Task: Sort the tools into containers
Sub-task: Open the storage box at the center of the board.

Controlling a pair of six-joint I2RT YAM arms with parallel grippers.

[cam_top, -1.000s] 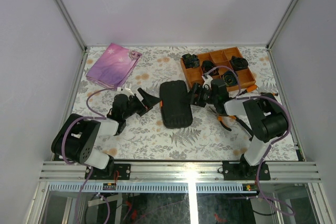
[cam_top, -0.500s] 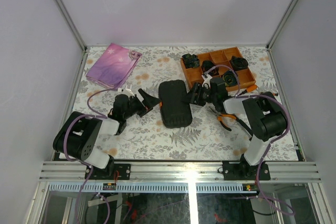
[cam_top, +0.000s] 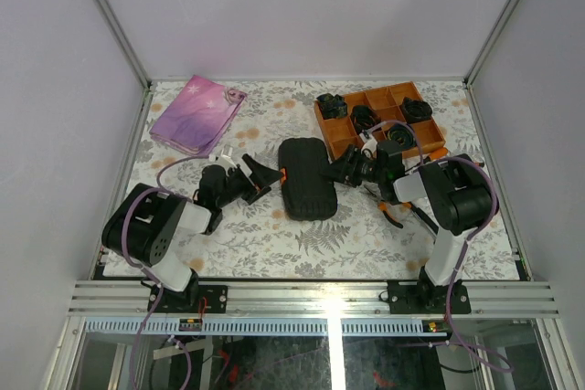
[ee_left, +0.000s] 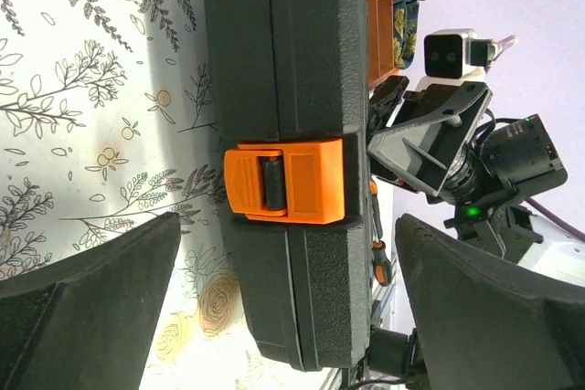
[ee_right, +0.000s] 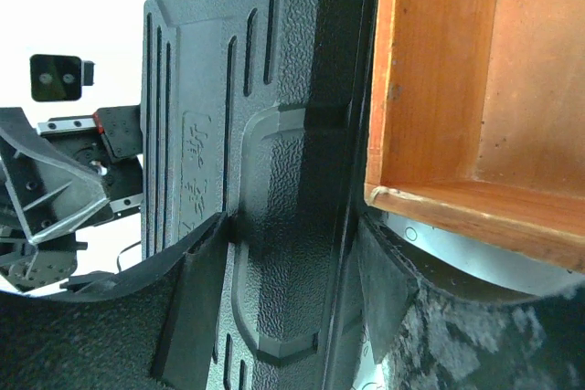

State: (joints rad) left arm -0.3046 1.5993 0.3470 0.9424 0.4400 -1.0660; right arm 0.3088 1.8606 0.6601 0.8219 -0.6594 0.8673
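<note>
The orange latch point(ee_left: 313, 182) is closed, across from where my right gripper holds the case edge, so next my left gripper takes the latch point(cam_top: 282, 174) between its fingers and pulls it open.
The black tool case point(cam_top: 306, 180) lies closed mid-table, its orange latch point(ee_left: 285, 180) facing my left gripper. My left gripper point(cam_top: 259, 178) is open wide just short of that latch edge, also in the left wrist view point(ee_left: 288, 221). My right gripper point(cam_top: 345, 169) is at the case's right edge. In the right wrist view point(ee_right: 291, 226) its fingers point(ee_right: 192, 308) clamp across the case edge point(ee_right: 292, 134). Orange-handled pliers point(cam_top: 393, 212) and a screwdriver point(cam_top: 433, 153) lie right of the case. A screwdriver point(ee_left: 379, 262) also shows beyond the case.
An orange wooden divided tray point(cam_top: 350, 140) with black rolled bundles stands at the back right, its corner point(ee_right: 430, 116) close to my right gripper. A pink-purple pouch point(cam_top: 196, 114) lies at the back left. Enclosure walls surround the table.
My right gripper has closed on the case's right edge, and the case has shifted slightly toward the back. My left gripper has edged up toward the latch.
</note>
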